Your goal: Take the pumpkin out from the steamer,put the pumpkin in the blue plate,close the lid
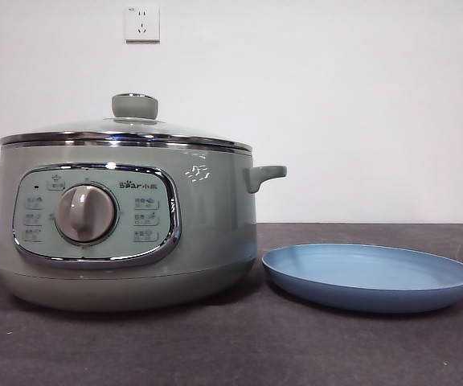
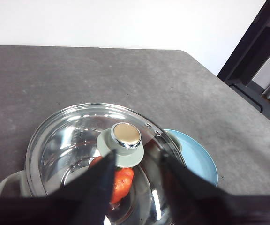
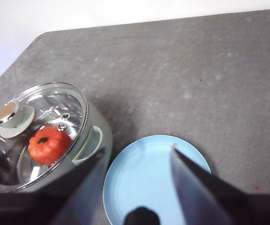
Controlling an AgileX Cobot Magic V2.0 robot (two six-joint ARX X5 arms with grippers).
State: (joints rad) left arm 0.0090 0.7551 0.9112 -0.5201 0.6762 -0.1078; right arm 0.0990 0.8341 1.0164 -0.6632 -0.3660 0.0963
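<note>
Shiny metal (image 2: 62,157) can be seen through the glass lid around the orange-red pumpkin (image 2: 122,184), so I expect the pumpkin to be the only thing inside the steamer.
The sage-green steamer (image 1: 127,229) stands on the table with its glass lid (image 1: 127,129) closed on it. The orange-red pumpkin (image 3: 49,143) lies inside, seen through the glass; it also shows in the left wrist view (image 2: 122,183). The blue plate (image 1: 368,275) lies empty right beside the steamer. My left gripper (image 2: 136,161) is open, high above the lid's knob (image 2: 124,143), jaws either side of it in the picture. My right gripper (image 3: 137,154) is open and empty, high above the plate (image 3: 144,178). Neither gripper shows in the front view.
The dark grey table (image 1: 231,346) spreads around the steamer and plate. The table's far edge (image 2: 125,48) meets a white wall with two sockets (image 1: 141,22). A dark frame (image 2: 252,51) stands past the table's corner.
</note>
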